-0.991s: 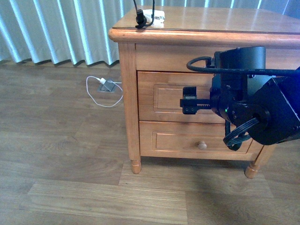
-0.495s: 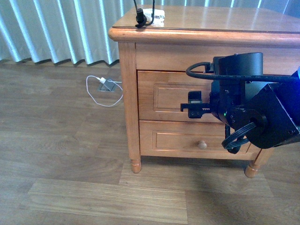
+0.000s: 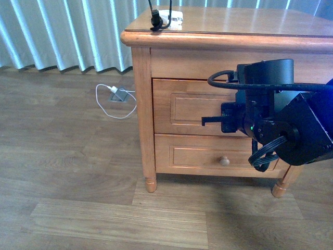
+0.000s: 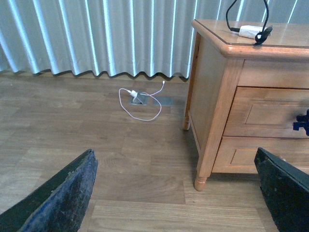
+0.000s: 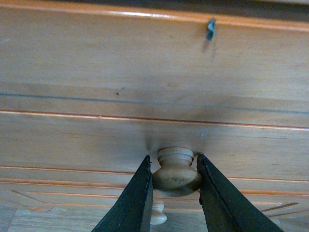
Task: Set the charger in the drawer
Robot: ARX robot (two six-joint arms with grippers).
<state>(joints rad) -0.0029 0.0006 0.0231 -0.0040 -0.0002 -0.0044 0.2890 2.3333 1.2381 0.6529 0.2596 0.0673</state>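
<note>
The black cable (image 4: 267,12) arches above the charger (image 4: 250,32). The cable will come along, still standing in a loop, when I carry the charger into the drawer.
The charger (image 3: 171,18), a small white block with a black looping cable, lies on the nightstand top at its front left corner; it also shows in the left wrist view (image 4: 251,32). The upper drawer (image 3: 187,107) is closed. My right gripper (image 5: 175,166) is shut on the drawer's round pale knob (image 5: 176,178), one finger on each side. In the front view the right arm (image 3: 276,125) hides the knob. My left gripper (image 4: 174,193) is open and empty, high over the floor, in front of the nightstand and to its left.
The lower drawer (image 3: 197,156) has its own knob (image 3: 224,161). A white plug with a white cable (image 3: 114,96) lies on the wooden floor by a floor socket, near the pleated curtain (image 3: 62,31). A nightstand leg (image 3: 150,184) stands front left.
My right gripper has moved in toward the upper drawer front and onto its knob. The drawer has not moved. The charger has not moved.
</note>
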